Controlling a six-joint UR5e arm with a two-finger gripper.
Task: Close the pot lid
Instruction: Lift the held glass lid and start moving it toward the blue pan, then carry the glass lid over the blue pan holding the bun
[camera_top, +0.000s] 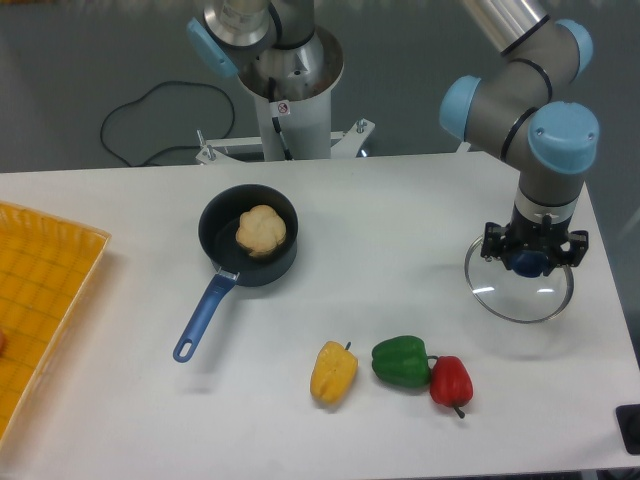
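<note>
The pale bun-like piece (261, 231) sits low inside the pot's rim, so the lid (519, 290) will settle over it when the robot's gripper lowers the lid there.
The pot (225, 255), a dark navy saucepan, stands uncovered left of the table's centre, its blue handle (204, 316) pointing toward the front left. A pale bun-like piece (261, 230) lies inside it. The lid (520, 300), a clear glass disc with a metal rim and a blue knob (531, 263), hangs from my gripper above the table at the far right. My gripper (533, 250) hangs straight down over the lid. Its fingers are closed on the knob, holding the lid.
A yellow pepper (334, 372), a green pepper (402, 361) and a red pepper (451, 380) lie in a row near the front, between pot and lid. A yellow tray (40, 300) fills the left edge. The arm's base (290, 90) stands behind the pot.
</note>
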